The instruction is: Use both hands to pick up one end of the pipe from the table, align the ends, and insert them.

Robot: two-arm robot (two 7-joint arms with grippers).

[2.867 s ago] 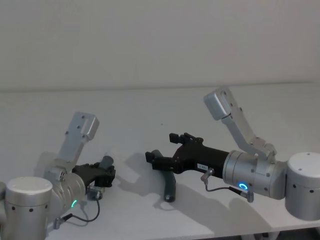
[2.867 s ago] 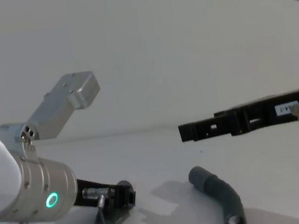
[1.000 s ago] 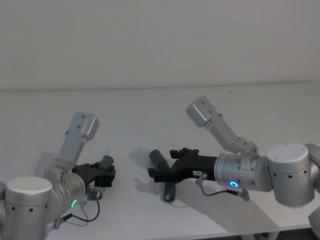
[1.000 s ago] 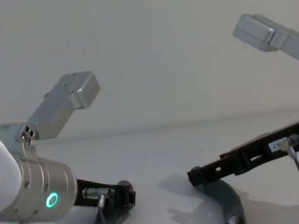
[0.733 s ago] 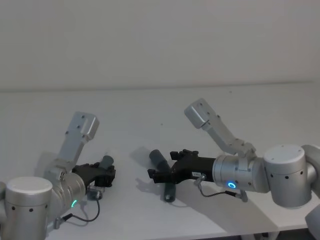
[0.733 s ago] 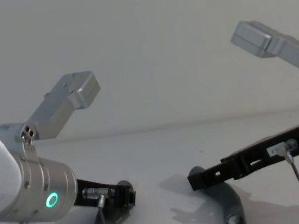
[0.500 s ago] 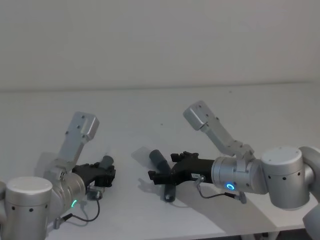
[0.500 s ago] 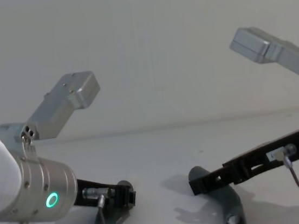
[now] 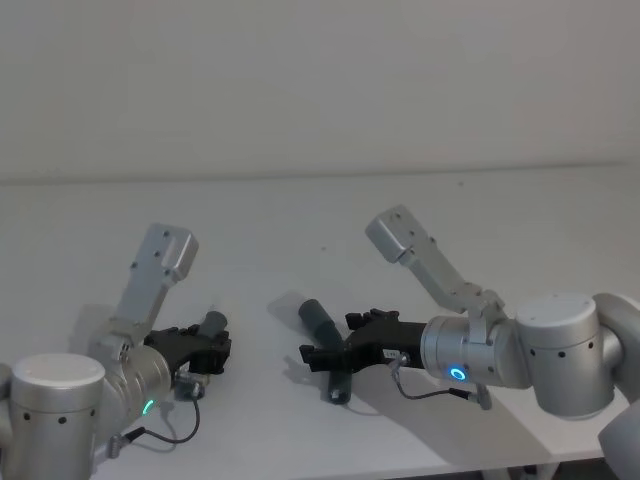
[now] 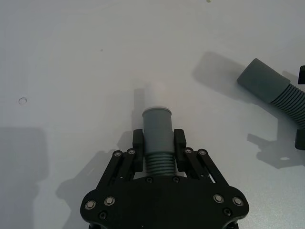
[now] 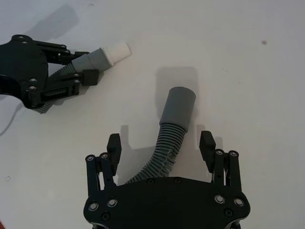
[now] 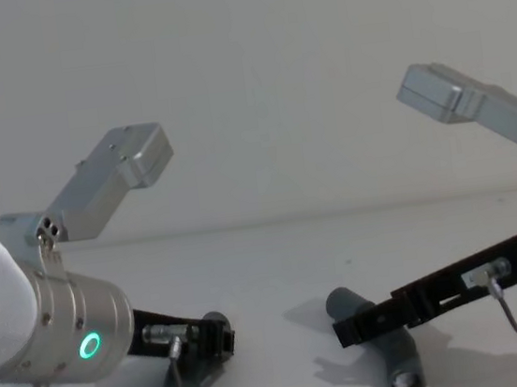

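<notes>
The wide hollow cuff should stay straight out rather than droop when I lift, because the closely ribbed bend is short beside it.
My left gripper is shut on the smooth cuff of one dark grey pipe piece, where it meets the ribs, low over the table at the left. That piece's smooth cuff and white spigot tip stick out beyond the fingers. The other pipe piece lies on the table near the middle, its wide hollow cuff pointing away from me. My right gripper is open and lowered over it, one finger on each side of the ribbed bend, not touching. From the head both grippers sit close to the table.
The white tabletop runs back to a plain pale wall. About a gripper's length of bare table separates the two pipe pieces. Each arm's silver camera housing stands above its wrist.
My right gripper has come down and drawn slightly back, from above the lying pipe piece to straddling it near the table. The left arm and its piece have not moved.
</notes>
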